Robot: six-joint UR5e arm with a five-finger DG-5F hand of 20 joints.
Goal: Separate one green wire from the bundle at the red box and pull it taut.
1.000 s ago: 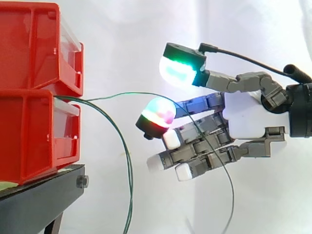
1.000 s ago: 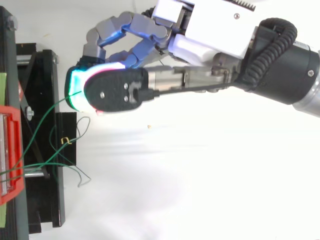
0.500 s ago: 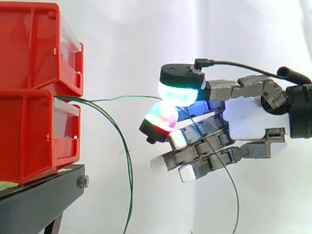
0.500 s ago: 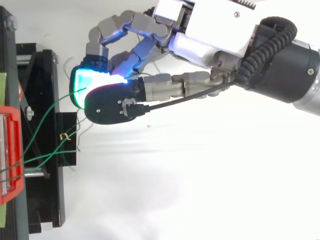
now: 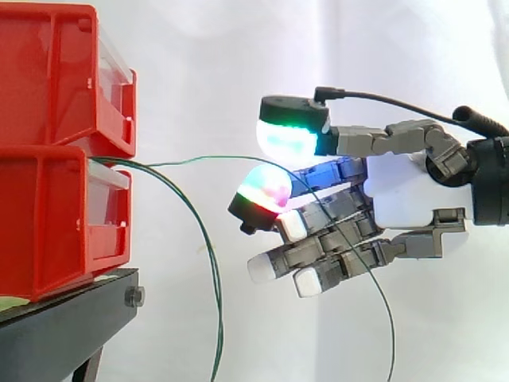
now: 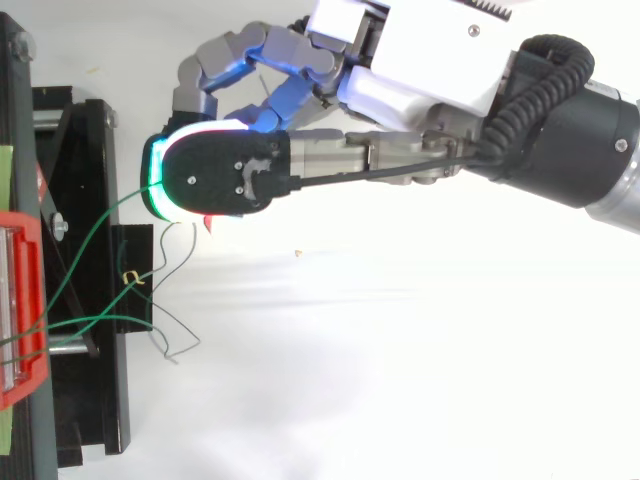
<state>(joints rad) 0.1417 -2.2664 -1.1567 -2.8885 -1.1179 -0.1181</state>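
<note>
I expect the one green wire [image 5: 208, 157] to straighten alone when I pull and leave the bundle hanging, because the wire arches clear of the hanging bundle [image 5: 211, 248].
Several thin green wires come out of the lower red box [image 5: 56, 223] [image 6: 22, 372]. One green wire [image 5: 199, 158] arches right from the box, passes through the gap between the thumb's pad [image 5: 288, 137] and a finger's pad [image 5: 262, 191], then drops across the fingers to the bottom edge. My hand [image 5: 406, 195] [image 6: 420, 55] reaches in from the right with its fingers loosely bent and is open; the pads stand apart around the wire without pinching it. Another green wire [image 5: 208, 263] hangs down from the box. From above, the separated wire [image 6: 90, 240] runs to the thumb.
A second red box [image 5: 56, 76] is stacked on the lower one, both on a black stand [image 5: 64, 326] [image 6: 85, 180]. Loose wire ends [image 6: 170, 335] curl beside the stand. A white curtain is behind the work.
The thumb came down onto the finger's pad over the wire half a second ago and has lifted off again. The loose wire ends have shifted slightly.
</note>
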